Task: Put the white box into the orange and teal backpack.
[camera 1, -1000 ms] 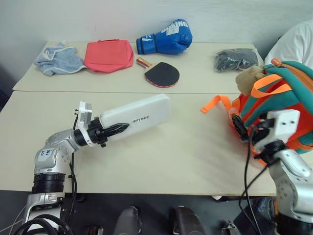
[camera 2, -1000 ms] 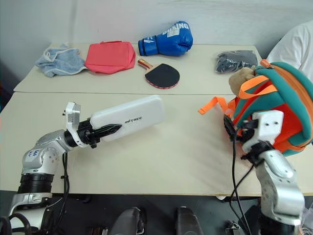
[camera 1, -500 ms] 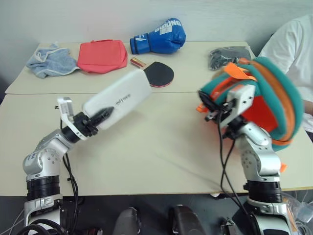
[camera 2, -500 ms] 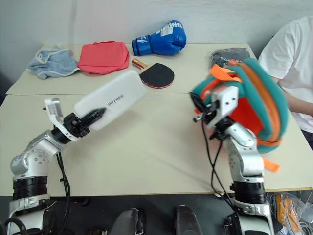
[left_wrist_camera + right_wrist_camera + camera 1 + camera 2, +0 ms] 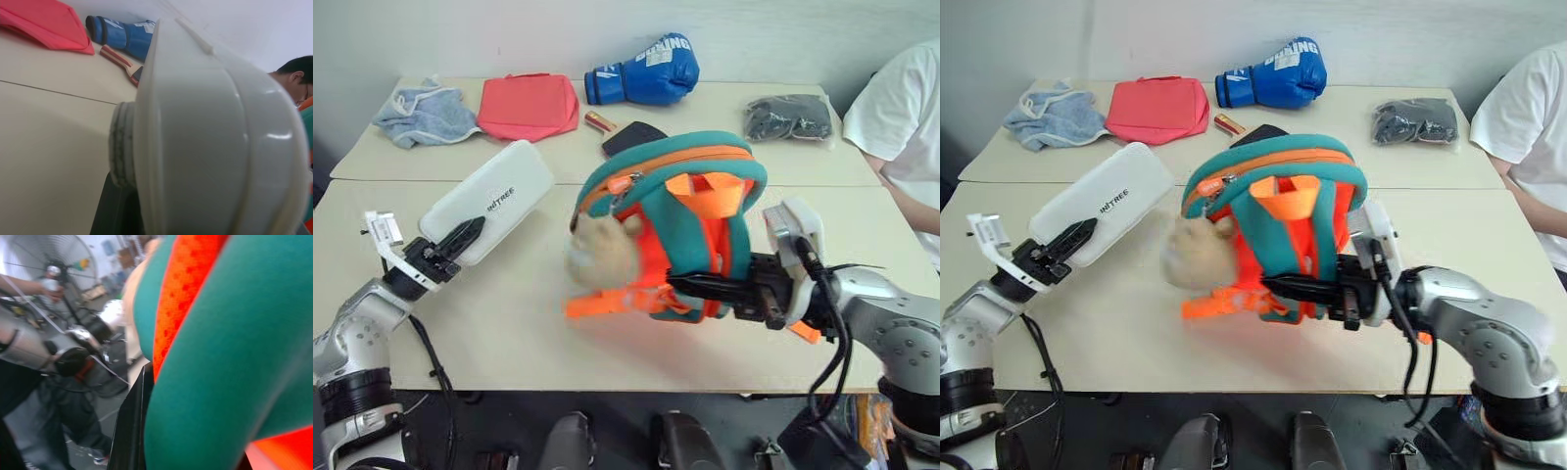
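I should use my left gripper to swing the white box's loose end point(image 5: 532, 164) into the backpack's opening point(image 5: 585, 202) above the plush toy, because that end points past the backpack toward the far table.
The white box point(image 5: 494, 196) is held by its near end in my left gripper point(image 5: 460, 238), which is shut on it. It slants up over the left part of the near table, and the left wrist view shows its end close up point(image 5: 210, 147). The orange and teal backpack point(image 5: 690, 211) hangs over the middle of the table with its zipped top rim turned toward the box. A tan plush toy point(image 5: 604, 250) dangles on its left side. My right gripper point(image 5: 695, 287) reaches in from the right, shut on the backpack's lower fabric point(image 5: 220, 357). A gap of table separates box and backpack.
On the far table lie a blue-grey towel point(image 5: 426, 113), a coral-red pouch point(image 5: 529, 105), a blue boxing glove point(image 5: 646, 69), a paddle point(image 5: 631, 137) partly hidden behind the backpack, and a dark bundle point(image 5: 788, 117). A person in a white shirt point(image 5: 906, 108) sits at the right.
My right arm has carried the backpack from the table's right edge to the middle, swinging it round. My left arm has drawn the white box leftward and tilted it up.
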{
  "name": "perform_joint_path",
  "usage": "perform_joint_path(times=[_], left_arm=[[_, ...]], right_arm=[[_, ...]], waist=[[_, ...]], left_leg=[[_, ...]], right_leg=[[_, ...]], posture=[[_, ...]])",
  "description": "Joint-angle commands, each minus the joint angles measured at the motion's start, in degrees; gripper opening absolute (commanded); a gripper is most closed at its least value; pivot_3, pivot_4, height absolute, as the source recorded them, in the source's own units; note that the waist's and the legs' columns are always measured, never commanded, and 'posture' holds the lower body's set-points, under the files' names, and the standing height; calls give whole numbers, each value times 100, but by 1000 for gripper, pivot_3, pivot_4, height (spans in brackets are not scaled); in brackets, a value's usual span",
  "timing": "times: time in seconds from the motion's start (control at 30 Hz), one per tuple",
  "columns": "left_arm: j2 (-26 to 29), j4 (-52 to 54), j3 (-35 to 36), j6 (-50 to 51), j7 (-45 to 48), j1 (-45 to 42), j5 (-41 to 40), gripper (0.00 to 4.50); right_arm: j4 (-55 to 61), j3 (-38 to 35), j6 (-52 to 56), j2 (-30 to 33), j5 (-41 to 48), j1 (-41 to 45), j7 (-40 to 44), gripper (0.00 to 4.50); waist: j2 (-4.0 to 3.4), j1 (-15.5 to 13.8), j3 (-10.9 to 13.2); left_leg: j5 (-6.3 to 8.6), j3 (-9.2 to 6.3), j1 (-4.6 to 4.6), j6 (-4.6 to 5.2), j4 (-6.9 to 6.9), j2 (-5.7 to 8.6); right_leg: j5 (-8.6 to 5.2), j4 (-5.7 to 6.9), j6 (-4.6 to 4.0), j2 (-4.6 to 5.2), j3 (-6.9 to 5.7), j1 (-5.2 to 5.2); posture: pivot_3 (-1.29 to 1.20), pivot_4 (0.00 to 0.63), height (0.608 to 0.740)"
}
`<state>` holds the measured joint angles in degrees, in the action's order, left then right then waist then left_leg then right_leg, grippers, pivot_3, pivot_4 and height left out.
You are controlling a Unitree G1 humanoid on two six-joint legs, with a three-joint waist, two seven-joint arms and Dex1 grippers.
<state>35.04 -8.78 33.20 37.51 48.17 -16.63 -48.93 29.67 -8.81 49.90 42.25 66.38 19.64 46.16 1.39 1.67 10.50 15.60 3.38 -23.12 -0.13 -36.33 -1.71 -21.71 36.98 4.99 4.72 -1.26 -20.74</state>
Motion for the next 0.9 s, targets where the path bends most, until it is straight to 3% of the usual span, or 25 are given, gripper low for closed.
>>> perform_joint_path(times=[0.03, 0.2, 0.3, 0.43, 0.63, 0.77, 0.9], left_arm=[[224, 1019, 437, 284, 60, 80, -782, 1208], [604, 2151, 775, 1020, -132, 218, -2005, 1208], [1175, 2666, 882, 1756, -207, 477, -3012, 1208], [1439, 2851, 800, 1889, -403, 512, -3451, 1208], [1596, 2945, 71, 1191, 250, 889, -1974, 1208], [1954, 2585, -557, 29, 889, 1107, -398, 1208], [1919, 1877, -961, -1067, 875, 419, 554, 1208]], right_arm=[[34, -179, -145, 28, 38, 62, 93, 16], [104, 117, -220, -168, -193, 17, 55, 16], [34, 327, -341, -291, -469, -37, 92, 16], [-120, 430, -465, -375, -712, -59, 197, 16], [-159, 552, -533, -551, -888, -57, 268, 16], [-121, 539, -543, -556, -908, -116, 284, 16], [-80, 517, -566, -520, -933, -202, 288, 16]], waist=[[2, -3, 1], [4, 0, 2], [1, 22, 4], [-3, 6, 6], [-3, 1, 6], [-3, -2, 6], [-3, -29, 5]], left_leg=[[-1, -5, 1, -2, 2, -2], [-9, -23, 2, -14, 5, -4], [-10, -23, 5, -15, 7, -5], [-11, -24, 5, -14, 8, -2], [-14, -22, 10, -16, 9, -1], [-19, -19, 10, -25, 13, -1], [-16, -22, 17, -18, 17, -1]], right_leg=[[0, 4, 0, -2, -3, -1], [0, 18, -1, -6, -15, 0], [0, 17, -1, -7, -13, 2], [0, 16, -1, -6, -12, 3], [0, 17, -2, -9, -13, 5], [0, 10, -3, -10, -12, 5], [-1, 11, -7, -10, -14, 11]], posture=[[0, 150, 740], [0, 150, 740], [0, 150, 740], [0, 150, 740], [0, 150, 740], [0, 150, 740], [0, 150, 740]])
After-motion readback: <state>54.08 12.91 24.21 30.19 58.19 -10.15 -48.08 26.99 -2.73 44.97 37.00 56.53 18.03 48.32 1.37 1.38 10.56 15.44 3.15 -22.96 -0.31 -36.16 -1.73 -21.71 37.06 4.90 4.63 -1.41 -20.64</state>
